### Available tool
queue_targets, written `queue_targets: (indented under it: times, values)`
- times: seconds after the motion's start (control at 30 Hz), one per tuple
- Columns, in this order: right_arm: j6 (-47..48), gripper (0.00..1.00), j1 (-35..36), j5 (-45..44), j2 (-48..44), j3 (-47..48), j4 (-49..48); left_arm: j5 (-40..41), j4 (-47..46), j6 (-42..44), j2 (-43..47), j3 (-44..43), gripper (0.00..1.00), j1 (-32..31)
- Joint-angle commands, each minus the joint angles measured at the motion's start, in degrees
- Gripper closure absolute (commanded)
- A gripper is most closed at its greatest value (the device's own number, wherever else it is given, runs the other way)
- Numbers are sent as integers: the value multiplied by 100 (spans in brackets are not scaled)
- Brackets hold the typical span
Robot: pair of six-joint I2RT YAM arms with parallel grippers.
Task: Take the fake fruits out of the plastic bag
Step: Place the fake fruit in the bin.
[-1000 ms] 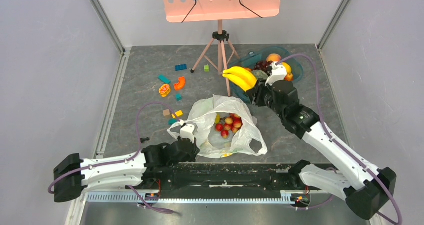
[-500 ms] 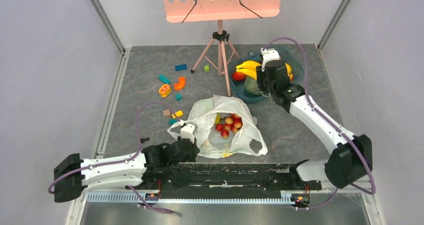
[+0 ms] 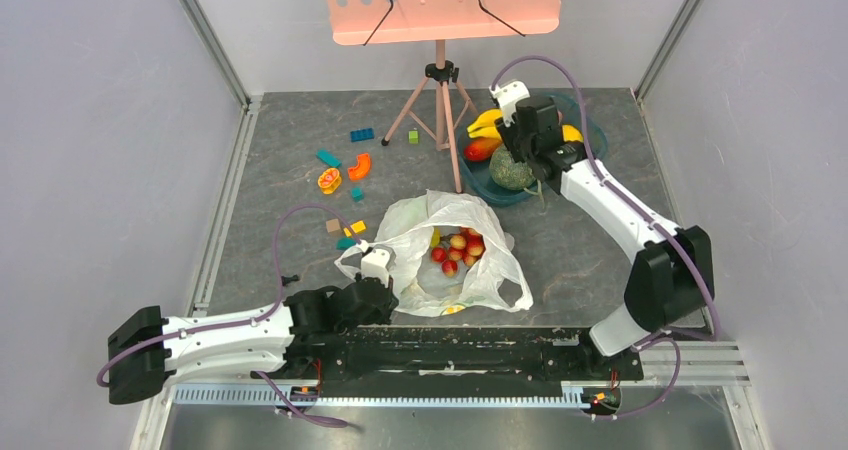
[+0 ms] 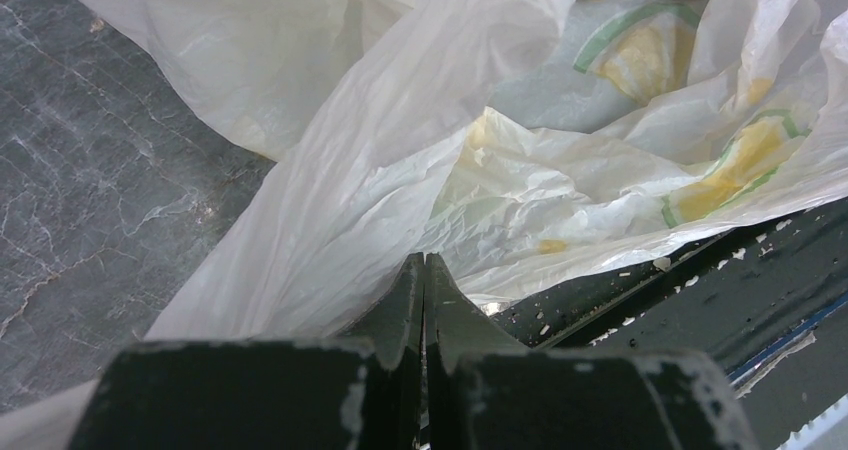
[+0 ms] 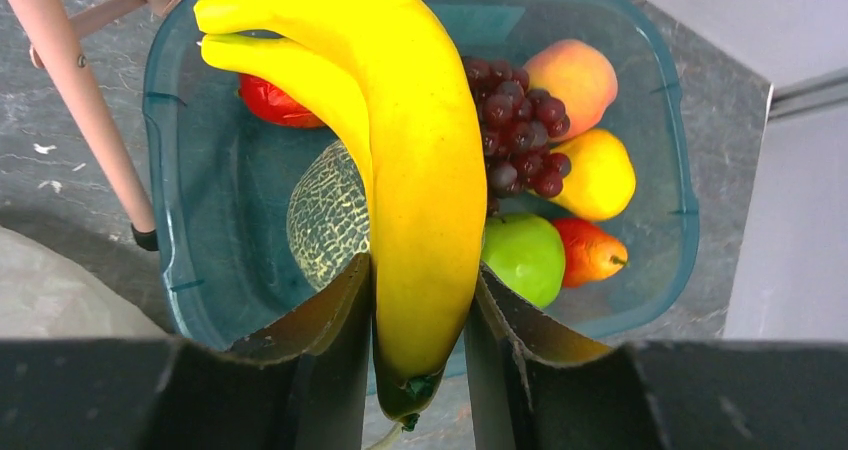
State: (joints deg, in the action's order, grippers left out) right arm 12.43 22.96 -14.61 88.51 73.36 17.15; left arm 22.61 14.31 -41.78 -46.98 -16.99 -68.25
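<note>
The yellow banana bunch (image 3: 485,125) is over the teal bin behind the netted melon. My right gripper should lower next and let go of the banana bunch across the red fruit (image 3: 481,150).
A yellow banana bunch (image 5: 420,170) is clamped stem-down between the fingers of my right gripper (image 5: 422,268). In the top view the banana bunch (image 3: 487,125) hangs with the right gripper (image 3: 505,135) over the left end of the teal bin (image 3: 597,135). The plastic bag (image 3: 410,220) lies open near the arm bases, and a cluster of small red-pink balls (image 3: 458,250) lies inside it. My left gripper (image 3: 378,270) sits at the bag's left edge. In the left wrist view the left gripper (image 4: 425,260) is shut, pinching the thin film of the plastic bag (image 4: 400,170).
The teal bin (image 5: 200,220) holds a netted melon (image 5: 325,215), dark grapes (image 5: 515,120), a peach (image 5: 572,75), a green apple (image 5: 525,255) and other fruit. A pink tripod stand (image 3: 440,100) rises just left of the bin. Small toy blocks (image 3: 345,170) lie back left.
My right arm has carried the banana bunch from the bin's near-left side back and over the bin. The left gripper and the bag have stayed put.
</note>
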Motion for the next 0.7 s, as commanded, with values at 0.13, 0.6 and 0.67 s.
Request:
queue_targets:
  times: [0.13,0.6,0.67]
  values:
    - [1319,84,-50,93,579,541,-171,164,35,-25,-3,-293,98,-23]
    - [2353,78,-46,175,1544,1573,459,173,90,-66,14,-287,98,-22]
    - [2510,78,-46,172,1722,1698,624,176,91,-67,13,-304,98,-22]
